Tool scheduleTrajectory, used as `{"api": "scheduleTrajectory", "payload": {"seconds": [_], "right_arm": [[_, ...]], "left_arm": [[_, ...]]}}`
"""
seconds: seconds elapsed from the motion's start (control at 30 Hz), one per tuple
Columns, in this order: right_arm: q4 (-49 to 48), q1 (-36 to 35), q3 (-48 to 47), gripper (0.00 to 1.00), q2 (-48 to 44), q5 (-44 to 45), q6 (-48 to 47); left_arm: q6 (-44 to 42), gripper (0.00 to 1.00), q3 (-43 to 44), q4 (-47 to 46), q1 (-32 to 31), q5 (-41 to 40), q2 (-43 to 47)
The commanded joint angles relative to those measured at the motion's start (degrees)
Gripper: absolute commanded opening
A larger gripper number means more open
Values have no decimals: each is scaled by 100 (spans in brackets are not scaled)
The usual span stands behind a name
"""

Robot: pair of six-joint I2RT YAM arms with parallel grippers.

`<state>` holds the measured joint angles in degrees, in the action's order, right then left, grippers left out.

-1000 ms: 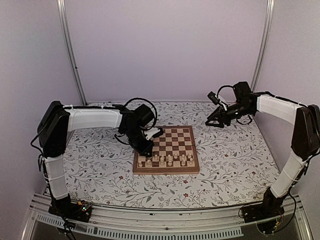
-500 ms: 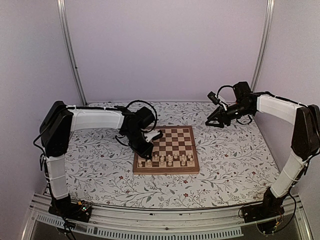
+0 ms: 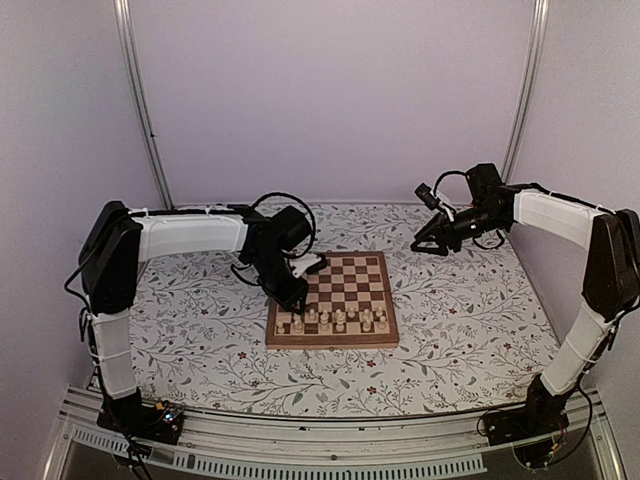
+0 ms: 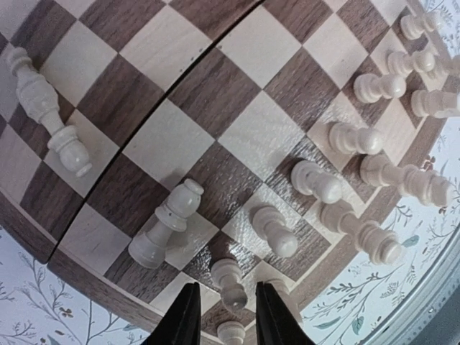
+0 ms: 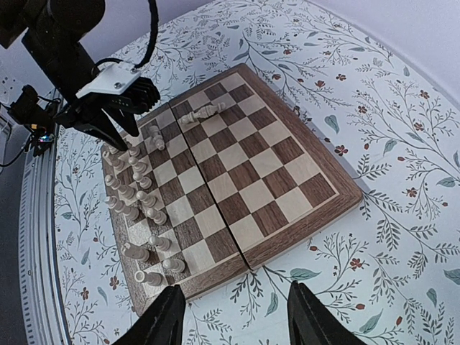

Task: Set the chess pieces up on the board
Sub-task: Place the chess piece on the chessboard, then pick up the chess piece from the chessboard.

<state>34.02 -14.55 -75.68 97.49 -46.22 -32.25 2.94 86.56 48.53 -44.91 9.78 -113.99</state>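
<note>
I can see that the taller piece [image 4: 165, 224] beside the standing pawns is lying on its side, so I should lift that piece with my left gripper and pass it to my right gripper.
The board [image 3: 335, 341] lies mid-table with the pale chess pieces [image 3: 340, 319] in two rows along its near edge. My left gripper [image 3: 297, 303] hangs over the board's near left corner. In the left wrist view my left gripper [image 4: 227, 320] is open, its fingers either side of a standing pawn [image 4: 231, 282] without touching it. A taller piece [image 4: 164, 226] lies on its side beside it, and another piece [image 4: 44, 109] lies flat further in on the board [image 4: 93, 282]. My right gripper [image 3: 418, 243] is open and empty, held in the air back right of the board.
The floral table cover [image 3: 460, 310] surrounds the board. The right wrist view shows the board [image 5: 345, 192], the fallen piece [image 5: 200, 112], my right gripper [image 5: 237, 323] and the left arm's head over the rows. Metal frame posts [image 3: 140, 100] stand at the back corners.
My left gripper has shifted slightly over the board's near left corner. The right arm has not moved.
</note>
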Motion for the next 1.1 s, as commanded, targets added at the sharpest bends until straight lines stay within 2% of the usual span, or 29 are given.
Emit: {"api": "scheduleTrajectory", "payload": {"seconds": [0.0,0.17,0.57,1.07], "right_arm": [[70,-4,18,51,68,-54,-51],[80,-6,18,51,46,-55,-49],[79,-4,27,51,33,-37,-55],[104,-4,10,51,116,-45,-62]], "left_arm": [[-204,30,359,252,-39,-90,347],[-544,31,439,255,54,-395,195],[-1009,36,595,207,157,-513,-331],[-1195,37,727,121,210,-728,-660]]}}
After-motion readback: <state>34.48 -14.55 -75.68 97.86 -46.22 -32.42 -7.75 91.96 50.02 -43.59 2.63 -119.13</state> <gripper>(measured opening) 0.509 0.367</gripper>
